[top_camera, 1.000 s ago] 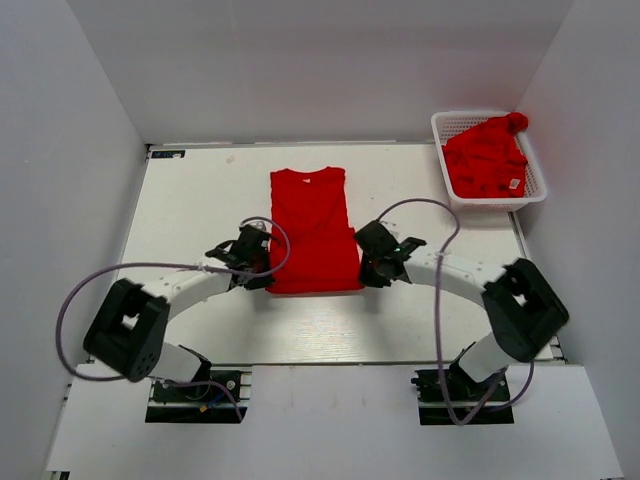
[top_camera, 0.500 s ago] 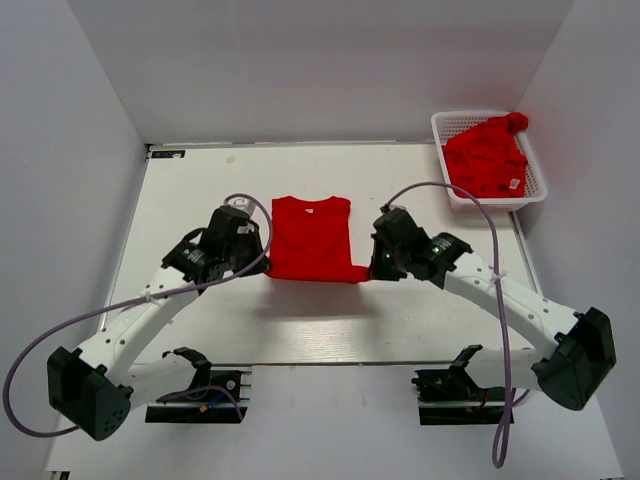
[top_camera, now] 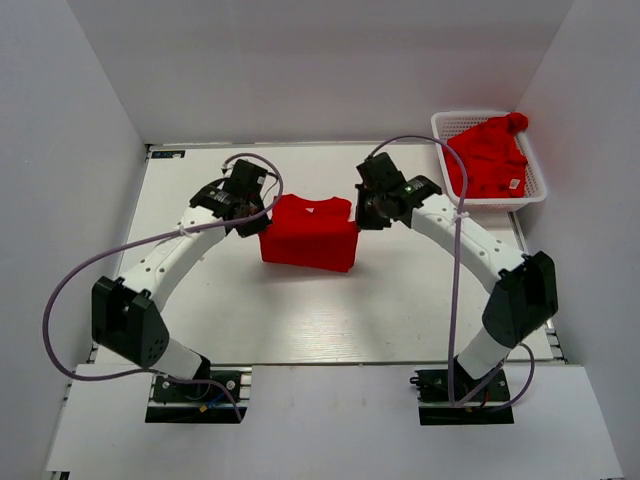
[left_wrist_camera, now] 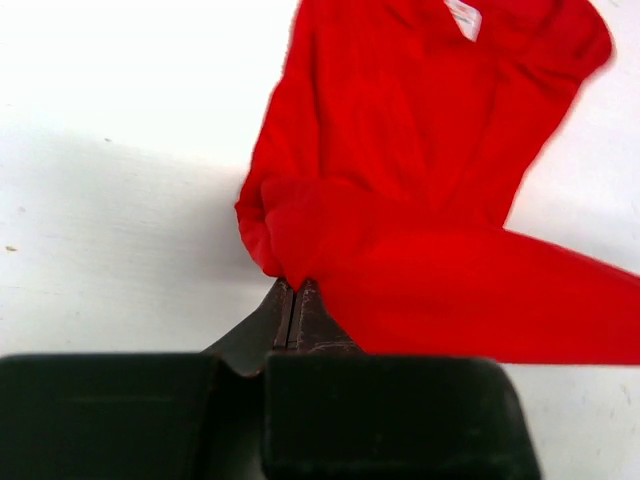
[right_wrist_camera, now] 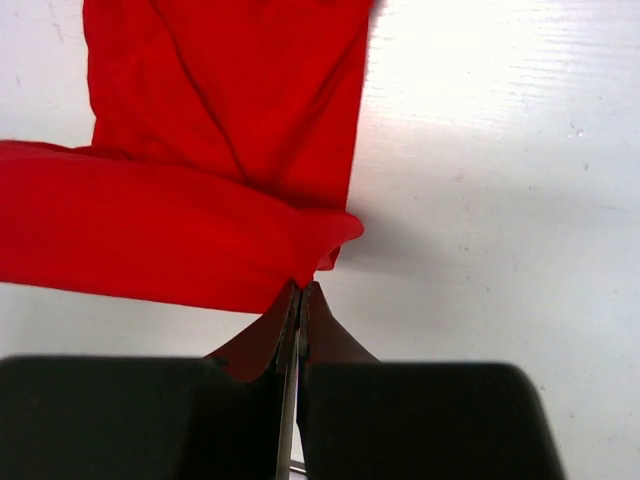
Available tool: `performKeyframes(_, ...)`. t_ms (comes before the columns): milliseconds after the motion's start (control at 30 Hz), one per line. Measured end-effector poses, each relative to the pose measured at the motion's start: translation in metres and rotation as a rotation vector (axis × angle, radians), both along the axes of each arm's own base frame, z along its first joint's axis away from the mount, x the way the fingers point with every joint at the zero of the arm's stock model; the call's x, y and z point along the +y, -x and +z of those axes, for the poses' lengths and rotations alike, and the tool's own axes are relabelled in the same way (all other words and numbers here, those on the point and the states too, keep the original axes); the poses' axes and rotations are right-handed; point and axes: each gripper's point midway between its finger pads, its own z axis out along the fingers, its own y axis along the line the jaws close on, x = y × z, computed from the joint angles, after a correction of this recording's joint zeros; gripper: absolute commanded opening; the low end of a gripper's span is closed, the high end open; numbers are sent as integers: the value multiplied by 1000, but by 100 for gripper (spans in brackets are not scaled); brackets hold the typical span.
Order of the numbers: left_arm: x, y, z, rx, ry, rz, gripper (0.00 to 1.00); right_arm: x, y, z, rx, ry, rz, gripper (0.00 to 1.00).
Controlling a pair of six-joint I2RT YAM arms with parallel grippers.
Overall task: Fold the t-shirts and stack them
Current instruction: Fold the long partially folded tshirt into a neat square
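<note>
My left gripper is carrying the t-shirt's hem [top_camera: 311, 229], which is stretched straight with its corners along the t-shirt's side edges. It should keep carrying the hem until the hem gets to the collar [top_camera: 311, 205].
A bright red t-shirt [top_camera: 308, 236] lies in the middle of the white table, its near part lifted and doubled back over its far part. My left gripper [top_camera: 262, 212] is shut on the shirt's left bottom corner [left_wrist_camera: 290, 265]. My right gripper [top_camera: 360, 214] is shut on the right bottom corner [right_wrist_camera: 310, 262]. Both hold the hem above the shirt's upper half. A small white label [left_wrist_camera: 462, 17] shows at the collar in the left wrist view. More red t-shirts [top_camera: 487, 158] lie bunched in the basket.
A white lattice basket [top_camera: 446, 126] stands at the table's back right corner, with a white label [top_camera: 514, 185] showing on the cloth inside. White walls close in the table on three sides. Purple cables loop off both arms.
Both grippers have carried the shirt's bottom hem away from the near edge toward the collar. The shirt has gone from lying long and flat to folded about in half.
</note>
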Motion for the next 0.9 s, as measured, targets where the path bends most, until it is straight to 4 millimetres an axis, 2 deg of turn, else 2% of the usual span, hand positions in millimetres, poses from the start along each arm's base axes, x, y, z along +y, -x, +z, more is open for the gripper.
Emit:
performKeyframes(267,13,-42,-23,38,-27,85,0,7,-32,-22,66,-22,21,0)
performKeyframes(400,18,-65,-23,16,-38,82,0,14,-53,-15,45,-56,43,0)
performKeyframes(633,11,-109,-16,-97,-45,-12,0,21,-89,-4,5,-97,72,0)
performKeyframes(900,6,-142,-43,-122,-76,-69,0,17,-113,-33,57,-113,77,0)
